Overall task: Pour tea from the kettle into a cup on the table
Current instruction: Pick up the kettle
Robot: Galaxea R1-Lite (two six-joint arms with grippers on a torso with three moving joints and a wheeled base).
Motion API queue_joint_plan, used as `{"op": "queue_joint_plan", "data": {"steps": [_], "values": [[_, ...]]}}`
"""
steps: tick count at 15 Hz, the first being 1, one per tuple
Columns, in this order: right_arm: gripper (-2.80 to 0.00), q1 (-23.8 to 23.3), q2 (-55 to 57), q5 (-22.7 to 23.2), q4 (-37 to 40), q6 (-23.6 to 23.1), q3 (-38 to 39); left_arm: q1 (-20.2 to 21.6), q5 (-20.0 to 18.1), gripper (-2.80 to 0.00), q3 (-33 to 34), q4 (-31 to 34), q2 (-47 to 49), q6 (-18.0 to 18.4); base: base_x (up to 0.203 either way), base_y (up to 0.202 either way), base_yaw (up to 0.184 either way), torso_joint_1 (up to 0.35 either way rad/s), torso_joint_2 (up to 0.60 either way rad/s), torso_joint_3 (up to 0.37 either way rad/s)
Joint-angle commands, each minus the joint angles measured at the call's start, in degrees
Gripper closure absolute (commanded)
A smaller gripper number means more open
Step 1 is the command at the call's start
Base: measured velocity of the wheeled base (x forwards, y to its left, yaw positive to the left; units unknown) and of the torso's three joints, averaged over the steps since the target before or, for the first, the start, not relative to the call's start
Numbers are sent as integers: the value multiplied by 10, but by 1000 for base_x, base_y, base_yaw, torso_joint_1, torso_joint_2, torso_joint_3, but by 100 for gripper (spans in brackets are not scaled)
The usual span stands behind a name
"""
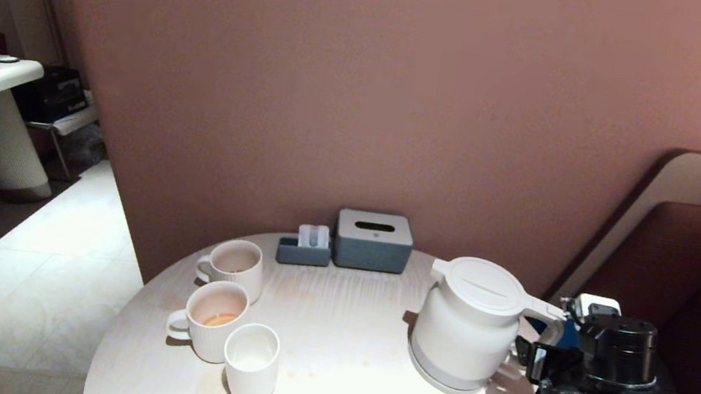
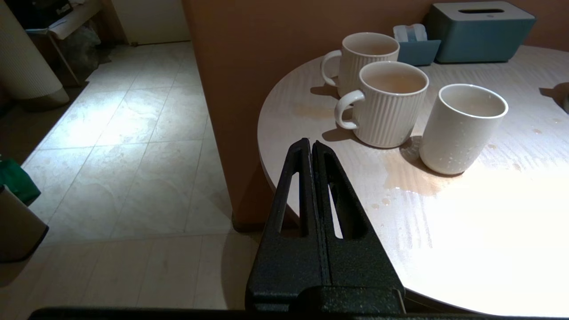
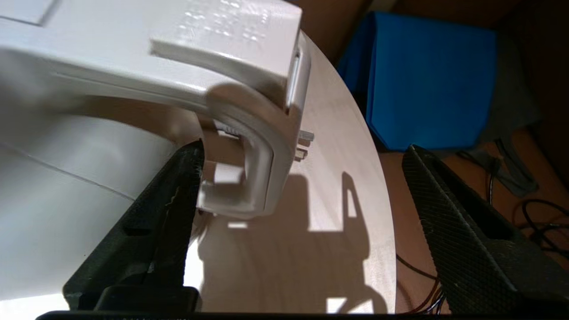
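My gripper is going to lift the white kettle [image 1: 466,327], and the kettle's round base should stay behind, because the base's rim [image 1: 438,382] sticks out under the kettle like a separate plate.
The white kettle [image 1: 467,326] stands upright on its round base at the right of the round table [image 1: 337,334]. My right gripper [image 1: 539,364] is open at its handle [image 3: 258,133]. One finger lies close against the handle's inner side near the kettle body [image 3: 66,178]; the other stands well clear of it, so nothing is gripped. The smooth white cup [image 1: 251,363] stands at the table's front left, with a tea-coloured puddle [image 2: 409,178] at its foot. Reddish tea [image 1: 219,320] shows in the ribbed mug beside it. My left gripper [image 2: 311,144] is shut and empty, off the table's left edge.
Two ribbed mugs [image 1: 213,319] [image 1: 234,266] stand behind the cup. A grey tissue box [image 1: 373,241] and a small holder [image 1: 304,250] sit at the back by the wall. A blue box [image 3: 426,84] and cables lie on the seat right of the table.
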State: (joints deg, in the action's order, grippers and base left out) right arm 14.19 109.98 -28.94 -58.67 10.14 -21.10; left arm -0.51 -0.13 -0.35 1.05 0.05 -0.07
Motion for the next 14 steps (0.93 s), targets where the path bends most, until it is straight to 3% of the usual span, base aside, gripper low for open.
{"op": "queue_joint_plan", "data": {"steps": [1,14], "values": [[-280,0,17,0,-5,1,-6,0,0,0,0,0,0,0,0,0,0,0,0,0],[-280,0,26,-2,-70,-7,-28,0,0,0,0,0,0,0,0,0,0,0,0,0]]}}
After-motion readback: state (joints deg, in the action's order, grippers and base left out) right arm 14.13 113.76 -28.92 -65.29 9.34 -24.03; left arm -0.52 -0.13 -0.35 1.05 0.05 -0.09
